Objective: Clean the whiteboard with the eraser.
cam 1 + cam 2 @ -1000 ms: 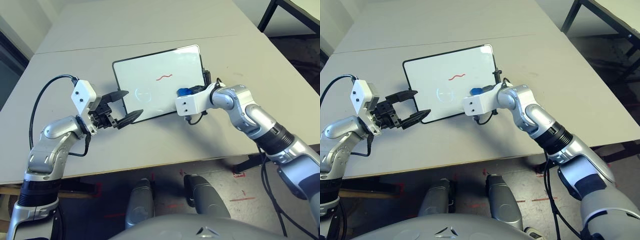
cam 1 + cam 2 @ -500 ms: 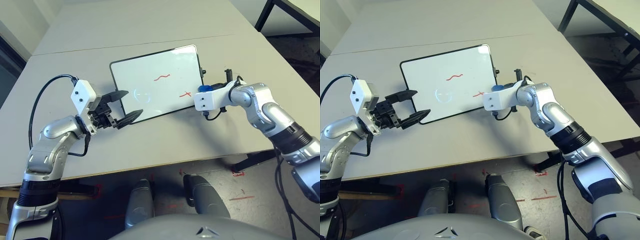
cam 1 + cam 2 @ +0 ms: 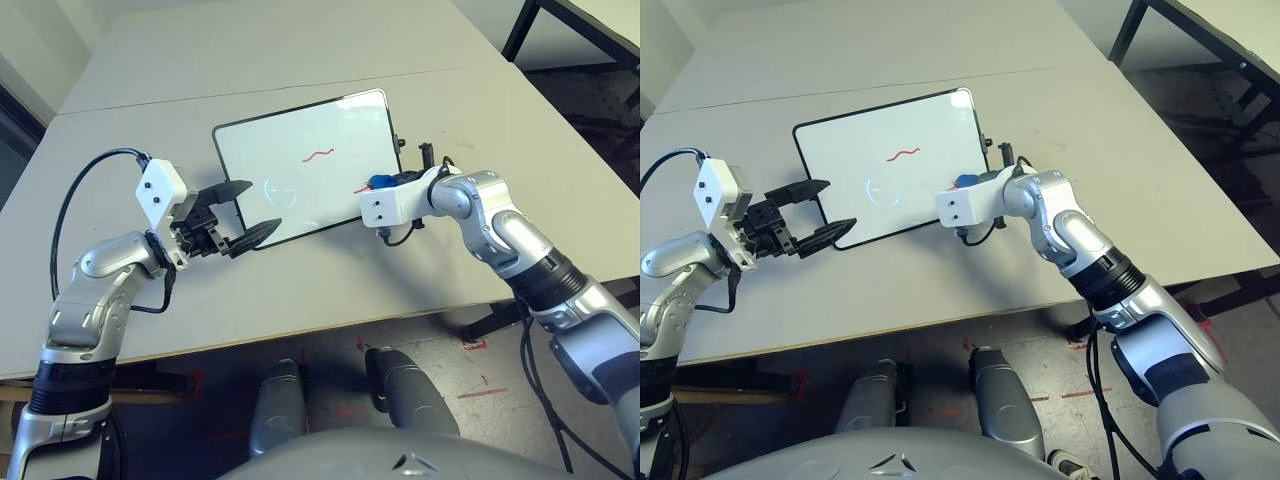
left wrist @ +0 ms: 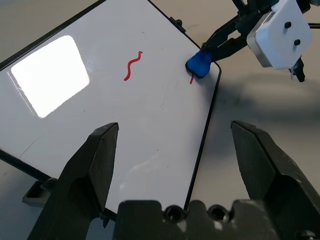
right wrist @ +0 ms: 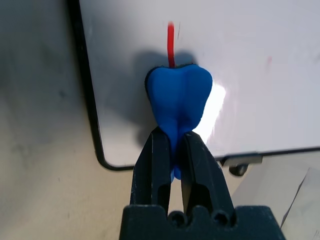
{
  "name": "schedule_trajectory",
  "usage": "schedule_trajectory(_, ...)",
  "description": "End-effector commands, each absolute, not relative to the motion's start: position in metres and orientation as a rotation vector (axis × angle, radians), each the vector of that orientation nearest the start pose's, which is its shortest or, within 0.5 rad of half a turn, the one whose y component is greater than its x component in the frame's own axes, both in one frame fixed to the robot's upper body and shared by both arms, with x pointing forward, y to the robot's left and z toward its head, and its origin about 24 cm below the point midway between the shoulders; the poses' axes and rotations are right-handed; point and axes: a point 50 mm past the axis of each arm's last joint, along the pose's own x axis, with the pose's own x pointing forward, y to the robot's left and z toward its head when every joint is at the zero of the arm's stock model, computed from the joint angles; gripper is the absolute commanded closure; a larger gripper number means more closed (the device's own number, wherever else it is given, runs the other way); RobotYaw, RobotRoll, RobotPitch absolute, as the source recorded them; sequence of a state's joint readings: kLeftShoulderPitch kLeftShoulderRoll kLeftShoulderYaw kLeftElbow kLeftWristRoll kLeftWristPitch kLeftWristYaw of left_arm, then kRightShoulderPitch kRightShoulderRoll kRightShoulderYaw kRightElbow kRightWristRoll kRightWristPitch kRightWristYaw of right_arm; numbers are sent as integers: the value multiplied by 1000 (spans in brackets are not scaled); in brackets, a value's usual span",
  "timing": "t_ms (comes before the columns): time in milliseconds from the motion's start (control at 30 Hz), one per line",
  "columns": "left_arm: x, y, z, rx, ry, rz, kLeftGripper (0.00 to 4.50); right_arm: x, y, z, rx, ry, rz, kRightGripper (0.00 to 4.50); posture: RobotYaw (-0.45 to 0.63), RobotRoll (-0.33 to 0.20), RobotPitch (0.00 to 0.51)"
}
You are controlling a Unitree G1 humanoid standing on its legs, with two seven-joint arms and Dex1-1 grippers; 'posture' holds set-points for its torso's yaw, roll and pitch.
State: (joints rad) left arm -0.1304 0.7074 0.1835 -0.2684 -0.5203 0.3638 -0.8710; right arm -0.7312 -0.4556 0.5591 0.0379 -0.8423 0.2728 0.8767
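Note:
The short red stroke shows past the eraser toward the board's middle, so the robot's right gripper should first sweep back over it and then move to the red squiggle.
The whiteboard lies tilted on the grey table. It carries a red squiggle and a short red stroke. My right gripper is shut on the blue eraser. The eraser presses on the board just inside its right edge, right on the end of the short stroke. My left gripper is open at the board's near left corner, with one finger on each side of that corner and nothing gripped.
The table's front edge runs close below both arms. A seam separates this table from another behind it. A black table leg stands at the far right. A black cable loops off my left wrist.
The right gripper swept the eraser off the board's right edge, baring a red cross, then back onto the board. The cross is now a short stroke. The left gripper has stayed put.

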Motion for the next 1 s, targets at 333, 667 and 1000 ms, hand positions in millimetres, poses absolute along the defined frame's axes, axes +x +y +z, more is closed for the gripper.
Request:
schedule_trajectory(333,244,225,158,235,11,-854,0,320,-55,150,-1609,29,875,4410,-29,0,140)
schedule_trajectory(667,246,225,158,235,6,-858,0,322,-80,142,-1643,145,868,4410,-34,0,137)
schedule_trajectory(1000,248,226,159,238,3,-859,0,325,-124,142,-1682,279,797,4410,-34,0,137)
